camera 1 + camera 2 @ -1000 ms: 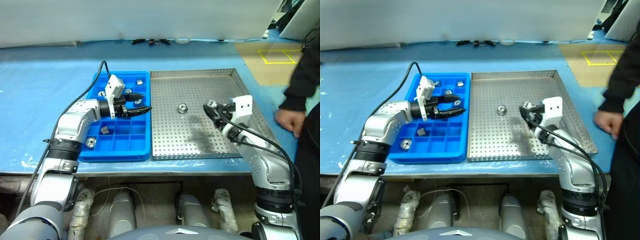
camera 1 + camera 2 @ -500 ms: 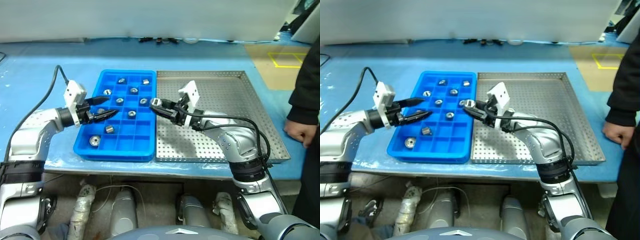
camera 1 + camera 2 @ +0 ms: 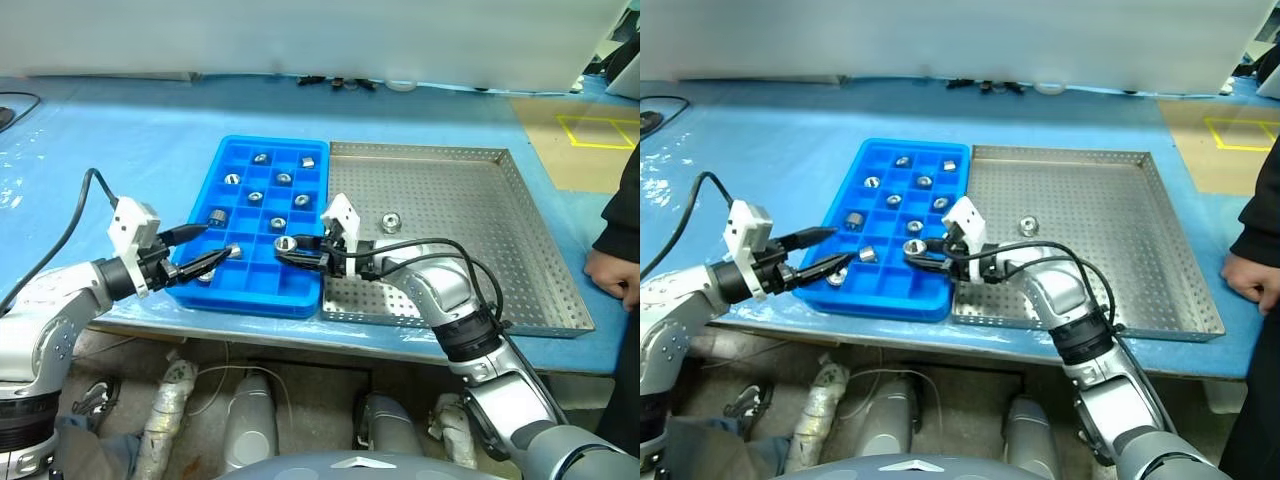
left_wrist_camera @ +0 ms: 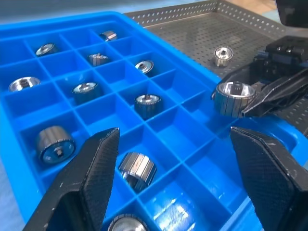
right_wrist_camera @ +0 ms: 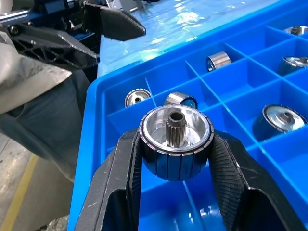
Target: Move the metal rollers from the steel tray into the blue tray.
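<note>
I keep moving my right gripper toward the empty compartment [image 3: 262, 278] by the blue tray's near edge and let go there, as the held roller [image 3: 285, 243] is clear of its neighbours.
My right gripper [image 3: 287, 245] is shut on a metal roller [image 5: 175, 139], a shiny ribbed cylinder with a centre hole. It holds the roller just above the near right compartments of the blue tray [image 3: 250, 304]. Several rollers lie in the tray's compartments, one of them [image 4: 147, 103] near the middle. Another roller [image 3: 391, 222] lies on the perforated floor of the steel tray [image 3: 470, 220], to the right of the blue one. My left gripper [image 3: 215, 243] stands open at the blue tray's near left edge, nothing between its fingers, pointing toward the right gripper.
A person stands at the right, a hand [image 3: 612, 276] by the steel tray's right rim. Both trays rest on a blue-covered table [image 3: 100, 150]. A black cable [image 3: 75, 215] trails from my left wrist.
My right gripper has carried its roller leftward from above the steel tray to above the blue tray. My left gripper has drawn back toward the blue tray's near left edge. The camera view has shifted.
</note>
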Tool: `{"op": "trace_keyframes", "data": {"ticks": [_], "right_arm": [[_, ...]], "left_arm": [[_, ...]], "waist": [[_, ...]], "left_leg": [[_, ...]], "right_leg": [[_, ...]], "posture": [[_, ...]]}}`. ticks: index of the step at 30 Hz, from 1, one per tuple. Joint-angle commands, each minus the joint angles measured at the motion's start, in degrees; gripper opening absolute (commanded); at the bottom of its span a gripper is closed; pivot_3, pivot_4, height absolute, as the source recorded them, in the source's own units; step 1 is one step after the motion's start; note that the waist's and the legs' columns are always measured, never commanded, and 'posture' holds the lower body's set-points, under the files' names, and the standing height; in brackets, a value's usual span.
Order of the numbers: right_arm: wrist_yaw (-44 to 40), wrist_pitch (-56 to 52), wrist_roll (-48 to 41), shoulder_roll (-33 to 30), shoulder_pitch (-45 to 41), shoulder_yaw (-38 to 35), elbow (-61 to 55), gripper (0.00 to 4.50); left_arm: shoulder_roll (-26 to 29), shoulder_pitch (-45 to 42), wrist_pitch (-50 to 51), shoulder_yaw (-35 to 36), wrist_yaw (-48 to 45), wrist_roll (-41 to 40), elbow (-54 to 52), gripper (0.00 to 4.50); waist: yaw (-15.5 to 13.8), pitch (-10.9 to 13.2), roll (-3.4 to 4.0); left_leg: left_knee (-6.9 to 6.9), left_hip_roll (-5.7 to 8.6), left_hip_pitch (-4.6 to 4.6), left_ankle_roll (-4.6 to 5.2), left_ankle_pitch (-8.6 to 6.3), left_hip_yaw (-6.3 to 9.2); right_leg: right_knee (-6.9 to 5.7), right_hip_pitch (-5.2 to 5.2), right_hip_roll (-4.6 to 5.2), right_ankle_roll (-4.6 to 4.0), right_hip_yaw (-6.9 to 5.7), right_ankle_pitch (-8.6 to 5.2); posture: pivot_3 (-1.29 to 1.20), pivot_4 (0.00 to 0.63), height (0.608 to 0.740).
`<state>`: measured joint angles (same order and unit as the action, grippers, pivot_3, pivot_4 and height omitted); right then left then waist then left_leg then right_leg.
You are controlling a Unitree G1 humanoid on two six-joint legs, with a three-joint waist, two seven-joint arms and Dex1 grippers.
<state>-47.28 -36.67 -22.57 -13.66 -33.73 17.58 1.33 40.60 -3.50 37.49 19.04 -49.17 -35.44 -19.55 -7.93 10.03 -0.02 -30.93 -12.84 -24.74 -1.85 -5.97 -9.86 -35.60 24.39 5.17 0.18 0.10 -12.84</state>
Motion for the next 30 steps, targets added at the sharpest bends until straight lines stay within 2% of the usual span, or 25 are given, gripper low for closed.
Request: {"op": "trace_keyframes", "data": {"ticks": [1, 9, 17, 18, 21, 27, 30], "right_arm": [[-1.8, 0.7, -0.2, 1.4, -1.0, 0.9, -0.6, 1.74], [-6.3, -3.7, -2.3, 3.8, -1.6, 1.8, 1.5, 1.74], [-7.3, -2.7, -0.5, 6.4, -2.8, 2.5, 5.9, 1.74], [-7.5, -2.9, -0.6, 6.4, -2.8, 2.4, 6.0, 2.35], [-6.4, -3.4, 0.1, 6.6, -3.4, 1.8, 6.7, 3.18], [-3.9, 0.2, 3.3, 3.7, -3.7, 0.3, 5.0, 3.18], [-3.5, -0.4, 1.4, 0.4, -3.2, -3.9, 1.0, 3.18]], "left_arm": [[0.8, 1.6, 0.2, 2.5, 0.9, -1.5, -2.5, 3.83], [1.2, 1.3, -0.2, 1.7, 1.1, -1.6, -0.8, 3.83], [1.3, -0.2, -0.6, 0.6, 1.0, -1.3, 0.2, 3.83], [1.3, -0.4, -0.6, 0.5, 1.0, -1.3, 0.3, 3.83], [1.2, -1.1, -0.7, 0.1, 0.9, -1.2, 0.6, 3.83], [-0.1, -4.7, -1.4, -3.1, 0.6, -1.0, 2.2, 3.83], [-2.4, -9.5, -1.9, -6.7, 0.3, -0.8, 4.4, 3.83]], "waist": [[-0.3, 0.0, -0.01], [-0.8, 0.0, -0.03], [-0.8, 0.0, -0.07], [-0.9, 0.0, -0.08], [-0.8, -0.1, -0.08], [-1.0, -0.1, -0.09], [-1.1, -0.1, -0.09]], "left_leg": [[0.00, 0.00, -0.02, 0.00, 0.00, 0.01], [0.00, -0.01, -0.04, 0.00, 0.00, 0.04], [-0.01, 0.01, 0.05, -0.07, 0.04, 0.07], [-0.01, 0.00, 0.05, -0.07, 0.05, 0.07], [-0.01, 0.00, 0.05, -0.10, 0.06, 0.07], [-0.01, 0.00, 0.07, -0.15, 0.10, 0.07], [-0.09, 0.02, 0.08, -0.16, 0.10, 0.07]], "right_leg": [[0.02, 0.00, -0.01, 0.00, 0.00, 0.00], [0.03, 0.02, -0.03, -0.02, -0.01, -0.02], [-0.11, 0.00, -0.03, -0.03, 0.01, -0.02], [-0.11, 0.00, -0.03, -0.02, 0.01, -0.02], [-0.11, -0.01, -0.04, -0.03, 0.00, -0.02], [-0.14, -0.05, -0.03, -0.03, 0.00, -0.01], [-0.13, -0.15, 0.01, -0.01, 0.00, 0.00]], "posture": [[0.25, 0.150, 0.740], [0.24, 0.150, 0.740], [0.23, 0.150, 0.740], [0.23, 0.150, 0.740], [0.22, 0.150, 0.740], [0.17, 0.150, 0.740], [0.10, 0.150, 0.740]]}}
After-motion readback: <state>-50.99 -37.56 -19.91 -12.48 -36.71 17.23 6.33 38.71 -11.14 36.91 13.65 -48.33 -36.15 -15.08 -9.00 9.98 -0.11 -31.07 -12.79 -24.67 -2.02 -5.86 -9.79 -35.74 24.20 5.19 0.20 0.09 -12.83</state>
